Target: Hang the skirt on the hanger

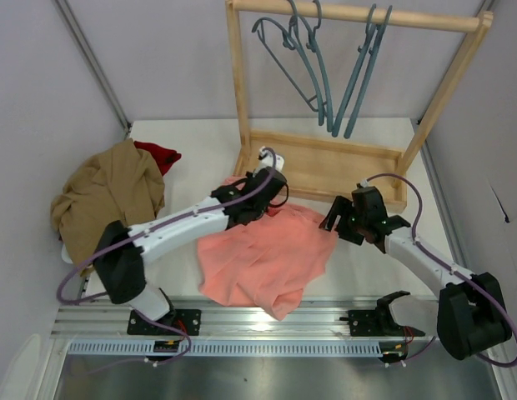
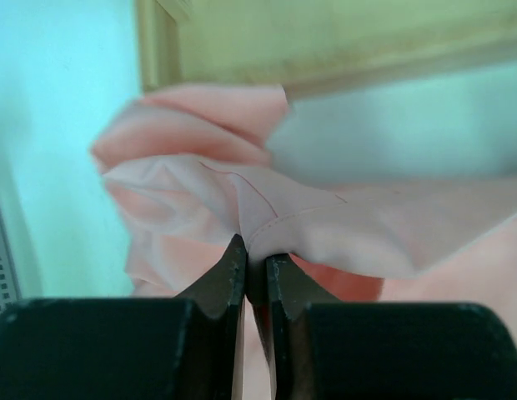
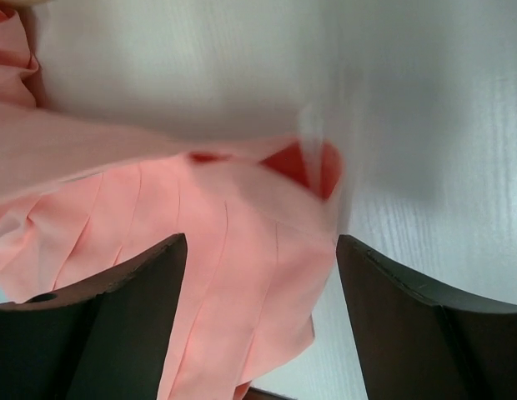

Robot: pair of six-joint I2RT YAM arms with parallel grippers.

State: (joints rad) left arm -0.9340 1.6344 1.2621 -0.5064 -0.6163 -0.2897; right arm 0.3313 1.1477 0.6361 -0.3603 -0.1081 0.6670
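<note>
Next, I pull the skirt back with my left gripper before my right gripper takes the skirt's corner [image 1: 328, 231], because the skirt's bunched far edge [image 2: 213, 104] lies against the wooden rack base.
The salmon-pink skirt [image 1: 263, 254] lies spread on the table between the arms. My left gripper [image 1: 269, 177] is shut on a fold of the skirt's far edge [image 2: 267, 217], close to the wooden rack base. My right gripper [image 1: 332, 218] is open, its fingers [image 3: 125, 292] straddling the skirt's right corner [image 3: 233, 250] just above the table. Several teal hangers [image 1: 313, 62] hang on the rack's top bar, away from both grippers.
The wooden rack [image 1: 325, 162] stands at the back, its base frame just behind the skirt. A tan-brown garment [image 1: 108, 196] and a dark red garment [image 1: 158, 154] lie at the left. A metal rail [image 1: 258, 321] runs along the near edge.
</note>
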